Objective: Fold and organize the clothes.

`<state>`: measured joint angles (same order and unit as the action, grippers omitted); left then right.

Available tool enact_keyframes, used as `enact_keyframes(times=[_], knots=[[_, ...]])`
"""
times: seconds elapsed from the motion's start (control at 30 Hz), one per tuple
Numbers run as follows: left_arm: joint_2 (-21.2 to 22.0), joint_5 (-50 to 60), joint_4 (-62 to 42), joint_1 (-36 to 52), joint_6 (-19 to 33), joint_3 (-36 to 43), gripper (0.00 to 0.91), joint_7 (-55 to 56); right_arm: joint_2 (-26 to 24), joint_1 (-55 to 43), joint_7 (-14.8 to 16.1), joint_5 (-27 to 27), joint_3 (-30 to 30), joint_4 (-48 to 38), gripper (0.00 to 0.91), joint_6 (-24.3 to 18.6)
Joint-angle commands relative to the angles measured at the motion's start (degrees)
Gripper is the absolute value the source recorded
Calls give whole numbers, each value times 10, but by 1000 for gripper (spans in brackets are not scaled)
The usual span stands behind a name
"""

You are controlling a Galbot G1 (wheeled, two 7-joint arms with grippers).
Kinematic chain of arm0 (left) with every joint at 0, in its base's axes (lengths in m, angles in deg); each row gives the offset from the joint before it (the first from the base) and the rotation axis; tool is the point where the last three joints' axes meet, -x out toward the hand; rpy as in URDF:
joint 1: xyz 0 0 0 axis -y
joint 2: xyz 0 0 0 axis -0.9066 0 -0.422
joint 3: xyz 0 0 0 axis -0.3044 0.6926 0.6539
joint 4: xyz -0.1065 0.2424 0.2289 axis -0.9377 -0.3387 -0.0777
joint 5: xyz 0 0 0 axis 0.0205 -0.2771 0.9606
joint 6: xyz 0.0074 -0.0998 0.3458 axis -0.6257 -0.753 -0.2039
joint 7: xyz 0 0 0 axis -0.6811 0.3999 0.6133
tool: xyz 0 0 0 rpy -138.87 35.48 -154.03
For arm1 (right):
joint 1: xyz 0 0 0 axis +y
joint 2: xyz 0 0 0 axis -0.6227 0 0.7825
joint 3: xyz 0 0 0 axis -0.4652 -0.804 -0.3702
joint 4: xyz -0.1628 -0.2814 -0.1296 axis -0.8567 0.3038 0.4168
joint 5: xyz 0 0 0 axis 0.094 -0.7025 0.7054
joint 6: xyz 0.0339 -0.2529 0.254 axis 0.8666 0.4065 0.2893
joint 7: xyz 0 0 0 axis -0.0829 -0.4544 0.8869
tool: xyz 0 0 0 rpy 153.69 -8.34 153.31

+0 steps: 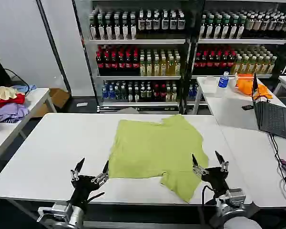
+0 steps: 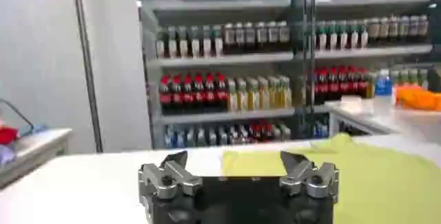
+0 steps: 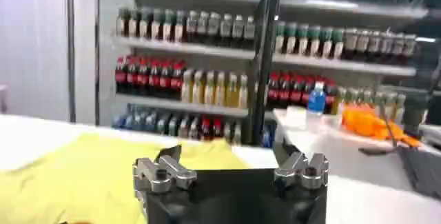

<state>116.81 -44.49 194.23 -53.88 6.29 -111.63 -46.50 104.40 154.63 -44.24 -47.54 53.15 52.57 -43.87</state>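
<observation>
My left gripper will uncover a print when it folds the lime-green T-shirt (image 1: 155,150) over from the side, because the plain side (image 1: 169,145) is facing up now and the print is on the bottom side.
The clothes are one lime-green T-shirt (image 1: 155,150), lying spread out flat in the middle of the white table (image 1: 52,148), with one corner trailing toward the front edge. My left gripper (image 1: 92,167) stands open over bare table just off the shirt's front left corner. Open as well, my right gripper (image 1: 208,160) hovers beside the shirt's front right edge. The left wrist view has the left gripper (image 2: 236,162) with the shirt (image 2: 372,177) beyond it. From the right wrist, the right gripper (image 3: 230,155) stands before the shirt (image 3: 76,177). Neither holds anything.
A side table on the left carries a pile of red, lilac and cream garments (image 1: 7,102). On the right stand a laptop (image 1: 274,117), an orange cloth (image 1: 250,86) and a blue-capped bottle (image 1: 223,79). Drink shelves (image 1: 181,52) fill the back.
</observation>
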Motion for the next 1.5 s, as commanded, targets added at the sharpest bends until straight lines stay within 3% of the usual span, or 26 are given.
enact_keyframes(times=[0.03,0.27,0.8,0.83,0.87,0.93,1.03,1.1,1.13,1.2,1.5], knots=[[-19,-34,-44,33,-66,17,907,10,-4,-4,0,-10,-26,-4,907,36],[-29,-48,-108,93,-117,51,907,30,6,4,-8,-9,-43,-10,907,66],[-23,-55,-204,180,-117,109,907,36,44,28,-13,-38,-67,-45,907,73],[-24,-57,-208,186,-117,111,877,36,45,28,-13,-38,-67,-47,907,73],[-24,-59,-214,189,-117,113,514,37,45,28,-13,-39,-66,-49,907,73],[-24,-61,-221,196,-117,113,151,38,46,28,-13,-38,-65,-51,897,74],[-28,-73,-221,194,-117,112,151,41,50,29,-13,-36,-63,-55,665,74],[-30,-71,-223,192,-117,113,141,45,52,31,-14,-35,-64,-58,403,74],[-30,-69,-224,192,-117,113,141,47,53,31,-15,-34,-65,-59,131,73],[-29,-70,-221,191,-117,110,141,49,56,34,-19,-28,-66,-58,0,70],[-32,-82,-207,165,-117,94,131,37,61,46,-24,-18,-70,-54,0,58]])
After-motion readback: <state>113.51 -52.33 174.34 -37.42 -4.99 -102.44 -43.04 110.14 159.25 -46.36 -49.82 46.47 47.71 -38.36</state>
